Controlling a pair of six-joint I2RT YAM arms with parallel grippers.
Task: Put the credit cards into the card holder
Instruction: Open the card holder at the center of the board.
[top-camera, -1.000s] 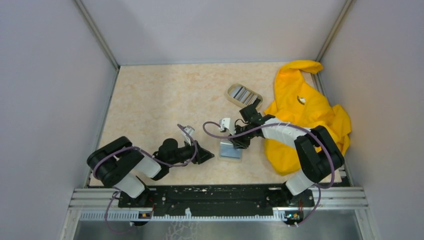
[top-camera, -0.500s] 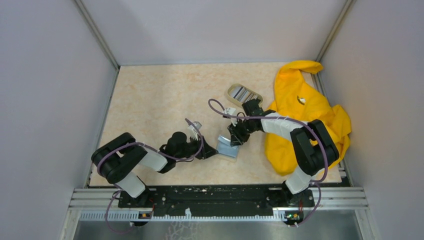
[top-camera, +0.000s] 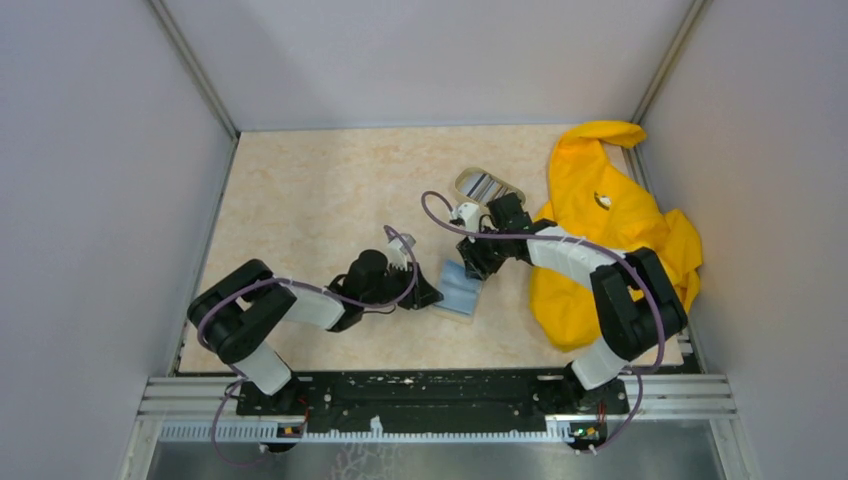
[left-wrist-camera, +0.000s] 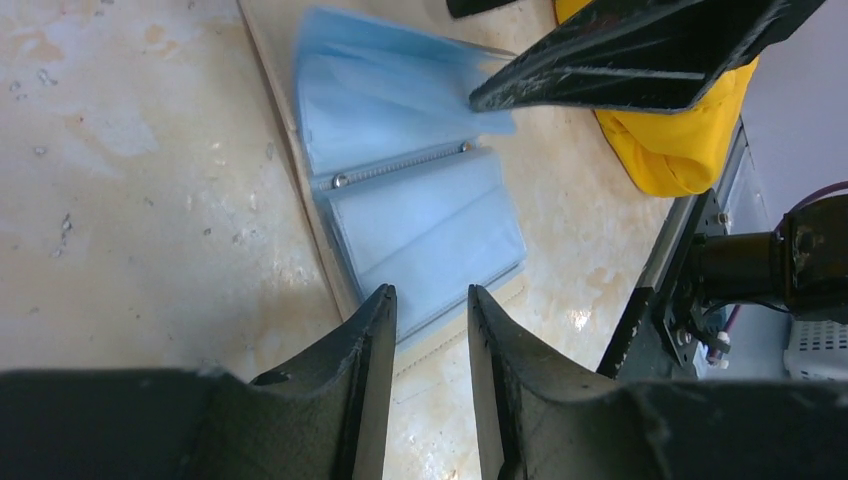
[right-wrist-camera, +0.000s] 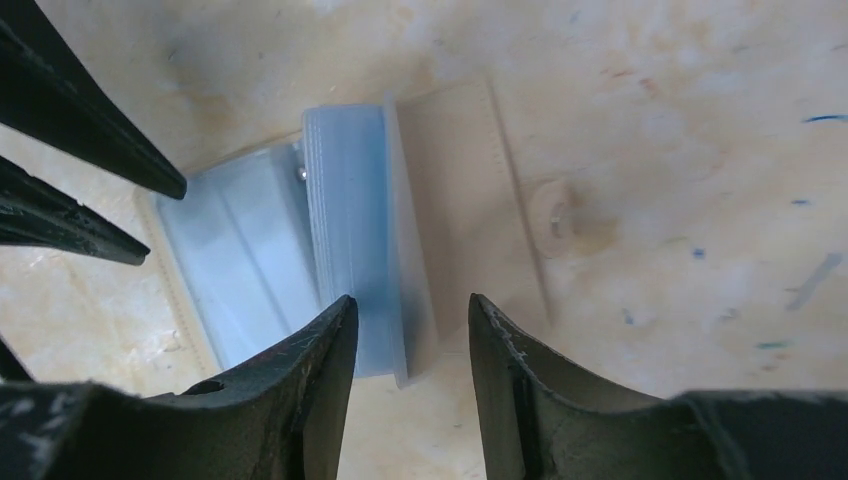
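Observation:
My right gripper should lay the card holder's blue leaves flat by letting go of their loose edge, before it puts a card in, because the leaves stand half-turned above the card holder's metal spine.
The card holder lies open on the table, its light blue leaves up. In the left wrist view the card holder shows its blue leaves and metal spine. In the right wrist view the card holder has its tan flap and snap spread to the right. My left gripper is open and empty at the holder's near-left edge. My right gripper has the loose edge of the blue leaves between its fingers over the holder's far edge. The credit cards stand as a striped stack in the oval dish.
The beige oval dish sits just behind the right gripper. A big yellow cloth covers the right side of the table, under the right arm. Grey walls close in the table on three sides.
My left gripper has moved right, up to the card holder. My right gripper has moved a little away from me. The holder has shifted and now lies open, its blue inside up.

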